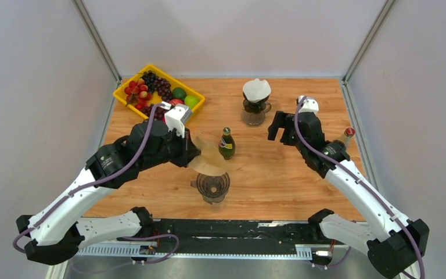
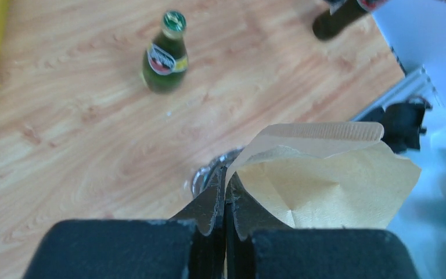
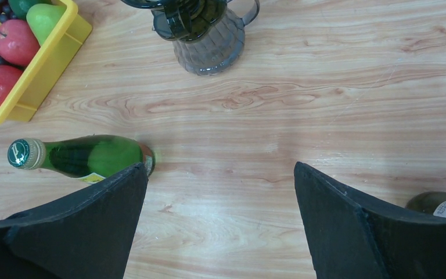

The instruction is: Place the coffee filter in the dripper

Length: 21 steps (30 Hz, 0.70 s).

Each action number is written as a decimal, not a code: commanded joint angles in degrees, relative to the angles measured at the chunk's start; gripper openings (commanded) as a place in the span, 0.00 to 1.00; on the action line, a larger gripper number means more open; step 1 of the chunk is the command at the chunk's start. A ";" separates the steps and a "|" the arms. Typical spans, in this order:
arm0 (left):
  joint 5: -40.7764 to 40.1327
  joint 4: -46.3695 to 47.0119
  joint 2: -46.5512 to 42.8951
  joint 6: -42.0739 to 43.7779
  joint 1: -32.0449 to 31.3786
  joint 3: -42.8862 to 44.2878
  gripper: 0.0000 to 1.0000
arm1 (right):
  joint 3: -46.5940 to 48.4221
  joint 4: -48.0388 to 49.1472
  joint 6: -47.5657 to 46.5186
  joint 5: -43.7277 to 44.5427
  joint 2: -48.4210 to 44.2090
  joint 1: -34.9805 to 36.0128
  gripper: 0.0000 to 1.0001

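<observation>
The coffee filter [image 1: 211, 159] is hanging at a slant from its edge over the dripper, so I should let it go into the dripper [image 1: 213, 185] with my left gripper, then press down inside the filter.
My left gripper [image 1: 193, 156] is shut on the edge of a tan paper coffee filter [image 1: 210, 158], which hangs opened just above a clear glass dripper [image 1: 211, 188] near the table's front. In the left wrist view the filter [image 2: 325, 180] fills the right side, pinched between my fingertips [image 2: 226, 180], and the dripper rim [image 2: 209, 173] peeks out beneath it. My right gripper [image 1: 277, 127] is open and empty, hovering over bare wood right of centre; its fingers [image 3: 101, 197] stand wide apart.
A second dripper with a white filter [image 1: 256, 100] stands on a grey server at the back. A green bottle [image 1: 226, 144] stands behind the near dripper. A yellow fruit tray [image 1: 120, 90] is back left. Another bottle [image 1: 346, 137] stands at the right edge.
</observation>
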 commanded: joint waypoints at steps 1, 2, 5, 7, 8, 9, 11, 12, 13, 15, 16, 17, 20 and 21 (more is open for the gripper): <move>9.85 -9.92 1.10 -0.36 0.01 -0.80 0.01 | 0.18 1.63 -1.20 -1.79 0.74 -0.14 1.00; 10.34 -10.67 1.29 -0.31 0.06 -0.86 0.01 | 0.23 1.61 -1.30 -1.98 0.99 -0.15 1.00; 11.18 -11.72 1.92 0.14 0.00 -2.02 0.01 | 0.36 1.70 -1.52 -2.49 1.64 -0.17 1.00; 13.06 -10.79 2.38 0.62 0.03 -2.90 0.01 | 0.29 1.76 -1.59 -2.58 1.93 -0.12 1.00; 14.39 -10.58 2.86 0.83 0.00 -3.04 0.01 | 0.34 1.73 -1.72 -2.63 2.07 -0.12 1.00; 14.76 -10.79 3.14 1.21 0.00 -3.17 0.01 | 0.35 1.75 -1.95 -2.76 2.18 -0.14 1.00; 14.48 -12.16 3.99 1.50 0.03 -2.92 0.01 | 0.19 1.69 -2.06 -2.69 2.21 -0.18 1.00; 14.03 -12.83 4.38 1.58 0.01 -2.84 0.02 | 0.16 1.83 -2.11 -2.50 2.23 -0.12 1.00; 13.96 -13.00 4.61 1.69 0.00 -2.84 0.03 | 0.18 1.81 -2.08 -2.39 2.35 -0.14 1.00; 14.17 -13.05 5.12 1.97 0.02 -2.86 0.06 | 0.27 1.82 -2.12 -2.34 2.54 -0.19 1.00; 14.54 -13.06 5.39 2.04 0.05 -2.85 0.06 | 0.27 1.86 -2.18 -2.43 2.60 -0.14 1.00; 14.50 -13.03 5.55 2.15 0.01 -2.88 0.07 | 0.26 1.83 -2.20 -2.50 2.57 -0.18 1.00; 14.08 -13.44 5.99 2.45 0.00 -2.90 0.16 | 0.27 1.82 -2.21 -2.54 2.56 -0.17 1.00; 14.08 -13.48 6.07 2.50 0.00 -2.92 0.23 | 0.27 1.74 -2.25 -2.60 2.45 -0.19 1.00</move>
